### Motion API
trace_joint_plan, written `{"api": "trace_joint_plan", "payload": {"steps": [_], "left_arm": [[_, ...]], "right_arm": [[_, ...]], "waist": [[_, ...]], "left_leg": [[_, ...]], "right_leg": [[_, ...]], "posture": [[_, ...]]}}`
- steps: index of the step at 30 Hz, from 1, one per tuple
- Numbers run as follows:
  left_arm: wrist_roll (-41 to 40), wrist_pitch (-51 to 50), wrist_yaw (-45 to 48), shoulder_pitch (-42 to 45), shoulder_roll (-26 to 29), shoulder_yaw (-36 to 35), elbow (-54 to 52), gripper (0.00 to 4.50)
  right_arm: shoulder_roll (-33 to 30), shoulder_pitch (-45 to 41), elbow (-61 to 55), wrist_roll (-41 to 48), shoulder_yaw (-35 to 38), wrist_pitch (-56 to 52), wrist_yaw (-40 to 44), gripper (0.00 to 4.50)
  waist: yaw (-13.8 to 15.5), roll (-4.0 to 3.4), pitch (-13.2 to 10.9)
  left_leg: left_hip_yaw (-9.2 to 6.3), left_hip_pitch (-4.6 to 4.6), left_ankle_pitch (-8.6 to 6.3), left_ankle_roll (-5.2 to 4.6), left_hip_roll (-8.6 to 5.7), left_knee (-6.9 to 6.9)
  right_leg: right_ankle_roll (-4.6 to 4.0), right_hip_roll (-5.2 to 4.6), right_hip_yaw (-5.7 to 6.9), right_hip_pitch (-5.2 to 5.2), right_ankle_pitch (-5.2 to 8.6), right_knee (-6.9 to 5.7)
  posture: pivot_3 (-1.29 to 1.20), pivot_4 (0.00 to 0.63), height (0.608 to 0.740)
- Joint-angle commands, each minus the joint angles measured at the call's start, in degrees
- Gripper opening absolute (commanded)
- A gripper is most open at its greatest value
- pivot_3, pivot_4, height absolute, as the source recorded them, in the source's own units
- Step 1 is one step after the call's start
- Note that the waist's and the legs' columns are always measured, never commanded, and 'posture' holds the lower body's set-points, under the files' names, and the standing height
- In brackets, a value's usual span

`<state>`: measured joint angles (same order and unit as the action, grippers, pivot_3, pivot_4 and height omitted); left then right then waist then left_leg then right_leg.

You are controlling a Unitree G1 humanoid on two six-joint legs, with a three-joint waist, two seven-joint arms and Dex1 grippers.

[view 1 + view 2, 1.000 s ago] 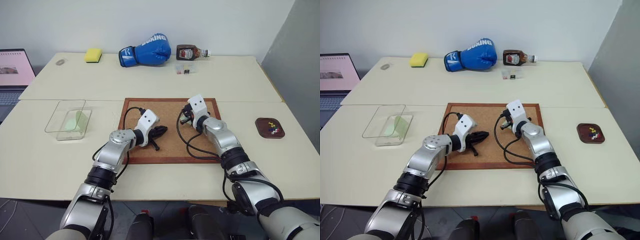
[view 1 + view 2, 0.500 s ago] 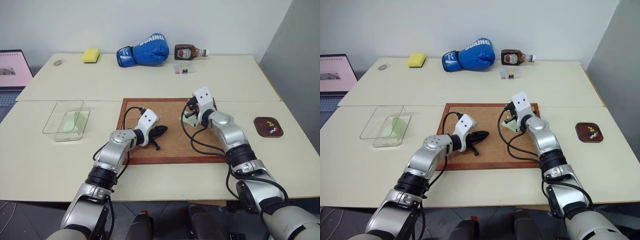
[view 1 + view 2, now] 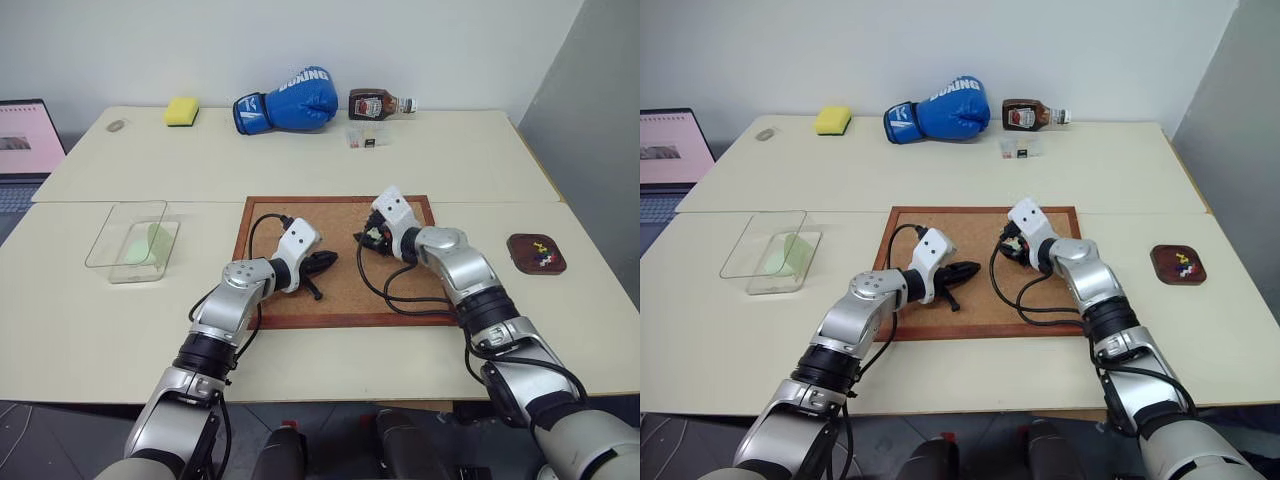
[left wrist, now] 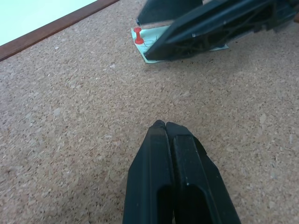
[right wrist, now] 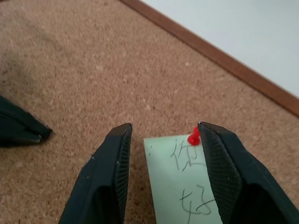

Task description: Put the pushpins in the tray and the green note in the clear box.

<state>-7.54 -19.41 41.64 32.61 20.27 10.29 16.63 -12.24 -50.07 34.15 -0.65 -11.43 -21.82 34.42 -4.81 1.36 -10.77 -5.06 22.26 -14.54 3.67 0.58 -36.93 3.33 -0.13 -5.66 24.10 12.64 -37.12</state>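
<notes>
The red pushpin (image 5: 193, 138) is next to one finger, away from the middle of my open right gripper. I should move toward the pin and center it before I close.
A pale-green note (image 5: 180, 182) with handwriting lies on the cork board (image 3: 340, 292), held by a red pushpin (image 5: 193, 137) at its corner. My right gripper (image 5: 163, 128) is open just above it, its fingers astride the note's pinned end and the pin beside one fingertip. My left gripper (image 3: 325, 261) is shut and empty, resting low over the board a little to the left, its tip pointing at the note (image 4: 150, 41). Another green note (image 3: 150, 243) lies inside the clear box (image 3: 110, 226) at the left. The reddish-brown tray (image 3: 519, 256) at the right holds several pushpins (image 3: 541, 254).
Along the table's far edge are a yellow sponge (image 3: 182, 110), a blue boxing glove (image 3: 290, 100), a sauce bottle (image 3: 376, 103) and a tiny clear case (image 3: 366, 138). A laptop (image 3: 25, 140) stands at the far left. Black cables loop from both wrists over the board.
My right gripper has gone from shut to open and its wrist has swung towards the left, over the pinned note. The left arm has kept still. The camera shifted slightly.
</notes>
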Motion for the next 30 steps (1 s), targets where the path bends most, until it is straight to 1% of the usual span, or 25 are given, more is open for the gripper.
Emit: {"api": "trace_joint_plan", "payload": {"steps": [1,18,20,21,23,27,29,30], "left_arm": [[0.14,0.47,-0.55,-0.04,0.49,-1.39,-2.71,0.00],[0.18,0.20,-1.34,0.31,0.25,-1.56,-2.87,0.00],[0.20,0.24,-1.40,0.27,0.20,-1.53,-2.95,0.00],[0.22,0.31,-1.39,0.33,0.22,-1.55,-2.81,0.00],[0.26,0.39,-1.45,0.38,0.28,-1.62,-2.68,0.00],[0.33,0.56,-1.50,0.51,0.38,-1.72,-2.40,0.00],[0.33,0.65,-1.50,0.69,0.37,-1.76,-2.18,0.00],[0.33,0.66,-1.54,0.73,0.33,-1.77,-2.19,0.00]], "right_arm": [[0.78,-2.81,2.30,-0.49,0.61,2.38,-0.61,2.26],[2.37,-8.17,13.98,0.52,5.38,5.68,-5.61,2.26],[2.37,-8.59,14.73,0.48,5.67,6.07,-5.50,1.90],[2.42,-8.82,15.17,0.48,5.83,6.25,-5.49,1.82],[2.47,-9.02,15.65,0.45,6.02,6.49,-5.14,1.35],[2.76,-8.88,15.40,0.68,6.02,6.43,-3.95,0.60],[3.02,-8.78,15.15,0.64,5.94,6.31,-3.73,0.12],[3.16,-8.69,14.97,0.64,5.88,6.18,-3.56,0.04]], "waist": [[0.00,0.00,0.00],[-0.09,0.00,0.00],[-0.14,0.00,0.00],[-0.15,0.00,0.00],[-0.16,0.00,0.00],[-0.15,0.00,0.00],[-0.15,0.00,0.00],[-0.15,0.00,0.00]], "left_leg": [[-0.02,0.00,0.00,0.00,0.00,0.00],[-0.02,0.00,0.00,0.00,0.00,0.01],[-0.02,0.00,0.00,0.00,0.00,0.01],[-0.02,0.00,0.00,0.00,0.00,0.01],[-0.02,0.00,0.00,0.00,0.00,0.01],[-0.02,0.00,0.00,0.00,0.00,0.01],[-0.02,0.00,0.00,0.00,-0.01,0.00],[-0.02,0.00,0.00,0.00,0.00,0.00]], "right_leg": [[0.00,0.00,0.01,0.00,0.00,0.00],[-0.01,0.00,0.01,0.00,-0.01,-0.01],[-0.01,0.00,0.01,0.00,-0.01,0.00],[-0.01,0.00,0.01,0.00,-0.01,0.00],[-0.01,0.00,0.01,0.00,-0.01,0.00],[-0.01,0.00,0.01,0.00,-0.01,-0.01],[-0.01,0.00,0.01,-0.01,-0.01,-0.01],[-0.01,0.00,0.01,-0.01,-0.01,-0.02]], "posture": [[0.00,0.150,0.740],[0.00,0.150,0.740],[0.00,0.150,0.740],[0.00,0.150,0.740],[0.00,0.150,0.740],[0.00,0.150,0.740],[0.00,0.150,0.740],[0.00,0.150,0.740]]}}
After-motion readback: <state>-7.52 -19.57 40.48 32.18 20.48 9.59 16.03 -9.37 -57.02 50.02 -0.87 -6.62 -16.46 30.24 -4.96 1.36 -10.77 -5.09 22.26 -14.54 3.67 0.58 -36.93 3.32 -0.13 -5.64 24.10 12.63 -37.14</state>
